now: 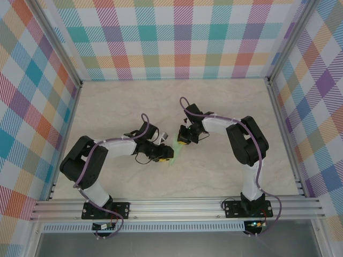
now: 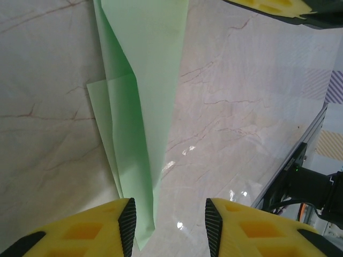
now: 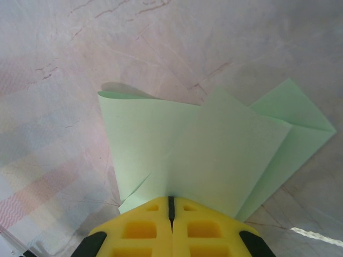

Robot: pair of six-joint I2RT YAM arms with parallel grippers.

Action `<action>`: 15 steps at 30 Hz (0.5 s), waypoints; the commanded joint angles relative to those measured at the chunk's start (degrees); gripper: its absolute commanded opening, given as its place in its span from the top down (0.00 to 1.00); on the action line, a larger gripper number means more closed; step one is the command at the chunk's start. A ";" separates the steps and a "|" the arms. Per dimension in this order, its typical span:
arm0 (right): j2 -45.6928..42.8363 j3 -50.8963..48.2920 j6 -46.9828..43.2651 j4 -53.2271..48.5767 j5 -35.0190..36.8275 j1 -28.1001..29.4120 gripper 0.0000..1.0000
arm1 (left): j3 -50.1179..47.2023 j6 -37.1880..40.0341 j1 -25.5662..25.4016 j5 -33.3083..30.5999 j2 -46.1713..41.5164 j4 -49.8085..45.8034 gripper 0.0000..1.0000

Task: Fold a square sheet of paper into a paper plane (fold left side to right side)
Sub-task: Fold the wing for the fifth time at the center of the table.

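Note:
The flap stands open (image 2: 138, 99) above the lower layers and the flap's pointed end (image 2: 147, 227) is loose, so the robot's left gripper should pinch that end before the right gripper opens.
The paper plane (image 2: 144, 101) is pale green paper folded into a narrow, layered dart that lies on the marble table. Its pointed end reaches down beside my left finger pad. My left gripper (image 2: 170, 225) is open, and the dart's tip sits just inside the left pad with nothing pinched. From above, the left gripper (image 1: 168, 156) is at the paper's near end (image 1: 176, 159). My right gripper (image 3: 171, 206) is shut on the paper's (image 3: 214, 144) far edge, with creased layers fanning out from its tips. In the top view, the right gripper (image 1: 184, 141) faces the left one.
The beige marble tabletop (image 1: 134, 107) is bounded by checked walls and an aluminium frame (image 1: 177, 206) at the near edge. A yellow finger of the right gripper (image 2: 268, 6) shows at the top of the left wrist view. The right arm's base (image 2: 311, 187) stands near the table edge.

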 commanded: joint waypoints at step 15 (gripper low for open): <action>0.00 -0.81 -1.35 -0.46 3.30 -0.50 0.89 | 3.02 -0.15 -1.94 -3.74 4.56 1.93 0.85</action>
